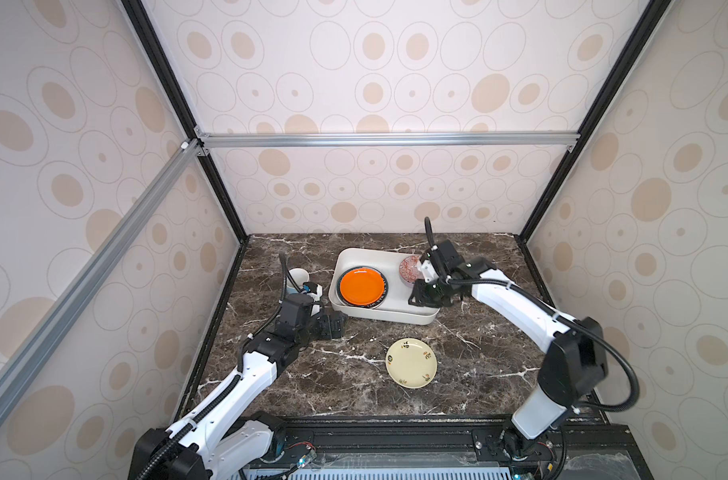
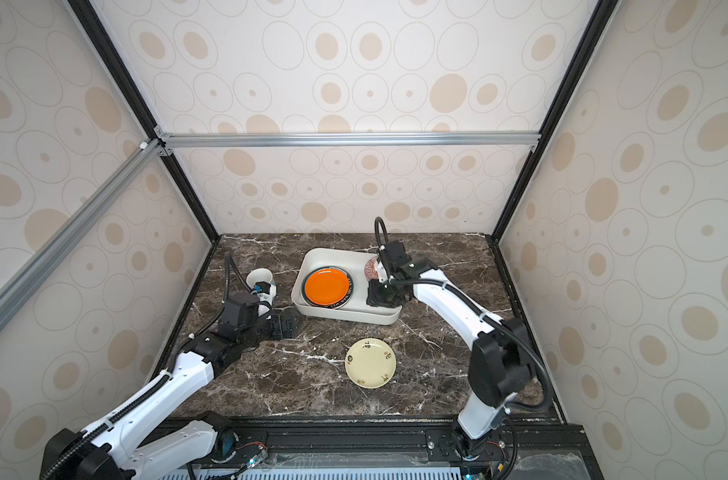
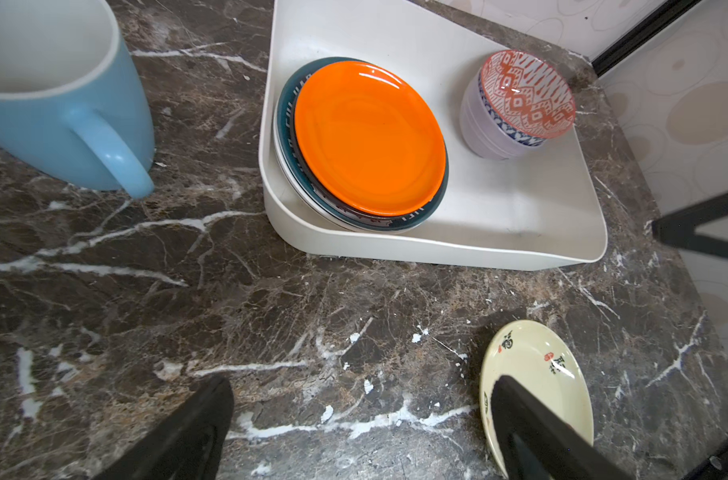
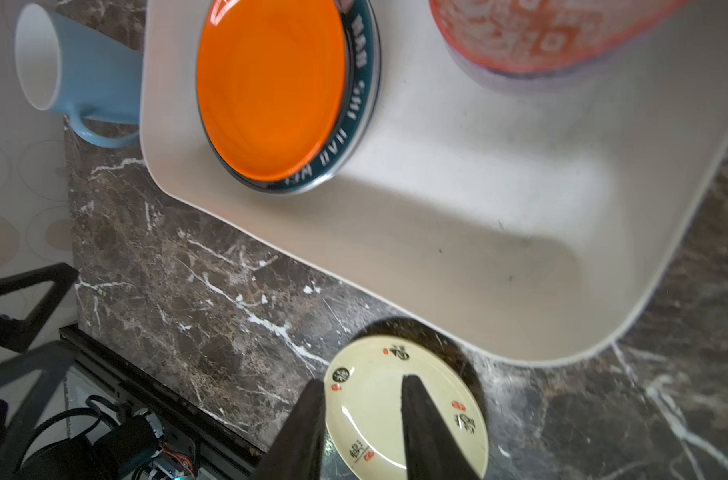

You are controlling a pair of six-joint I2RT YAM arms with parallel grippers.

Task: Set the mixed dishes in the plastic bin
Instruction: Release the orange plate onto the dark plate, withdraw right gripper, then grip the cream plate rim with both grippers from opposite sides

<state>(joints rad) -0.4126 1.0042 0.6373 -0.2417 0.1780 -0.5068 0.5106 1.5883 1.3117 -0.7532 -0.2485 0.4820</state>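
Note:
I expect the cream plate (image 1: pixel 411 362) to cover the orange plate (image 1: pixel 361 285) inside the dark rim when I lower it onto the stack, because both plates look about the same width.
The plastic bin (image 1: pixel 387 318) (image 2: pixel 345 318) holds a stack of plates with an orange plate (image 1: pixel 361 286) (image 3: pixel 368 137) on top and a dark printed rim (image 4: pixel 360 83) showing under it. At its far right a red-patterned bowl (image 1: pixel 409 268) (image 3: pixel 526 93) sits nested in a lilac bowl (image 3: pixel 478 129). My right gripper (image 1: pixel 422 297) (image 4: pixel 363 379) hovers above the bin's near right corner, open and empty. My left gripper (image 1: pixel 333 326) (image 3: pixel 362 382) is wide open over bare table, left of the bin. The light-blue mug (image 1: pixel 298 277) (image 3: pixel 42 104) stands behind it. A cream plate (image 1: pixel 411 363) (image 4: pixel 370 432) lies on the table in front.
The dark marble table (image 1: pixel 333 386) is closed in by patterned walls on three sides. A black rail (image 1: pixel 395 436) runs along its front edge, where both arm bases sit. The near right part of the bin's floor (image 3: pixel 499 216) is bare.

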